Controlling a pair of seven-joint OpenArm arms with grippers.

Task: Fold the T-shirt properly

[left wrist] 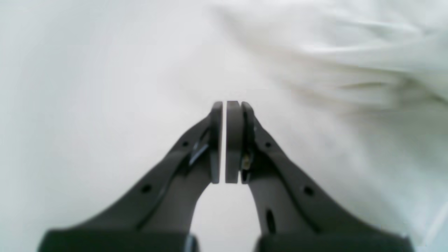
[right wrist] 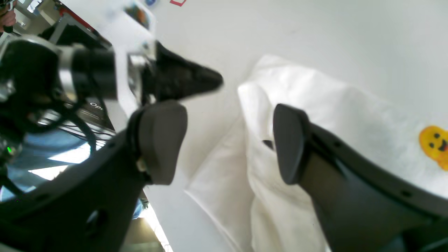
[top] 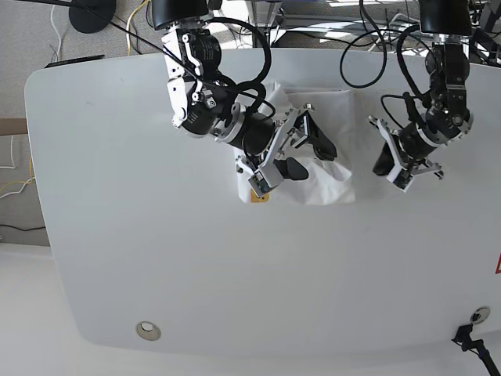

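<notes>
A small dark patch (right wrist: 267,144) sticks out a little from the T-shirt's fold edge (top: 327,186). The T-shirt will show its collar and label there when I pull it straight.
The white T-shirt (top: 329,186) lies bunched in a rough fold at the back middle of the white table (top: 156,235). My right gripper (top: 307,150) hovers over it, open. In the right wrist view the right gripper (right wrist: 227,140) has its fingers (right wrist: 290,143) spread on either side of a fold edge of the T-shirt (right wrist: 350,112), with a small yellow bear mark (right wrist: 435,143) at the right. My left gripper (top: 383,168) is shut and empty, just right of the cloth. In the left wrist view the left gripper (left wrist: 224,105) is over bare table, with the blurred T-shirt (left wrist: 350,52) at the upper right.
Cables (top: 368,47) hang over the table's back edge behind both arms. A round metal grommet (top: 146,331) sits near the front left edge. A red mark (top: 498,266) shows at the right edge. The left arm (right wrist: 175,78) is close beside the right gripper.
</notes>
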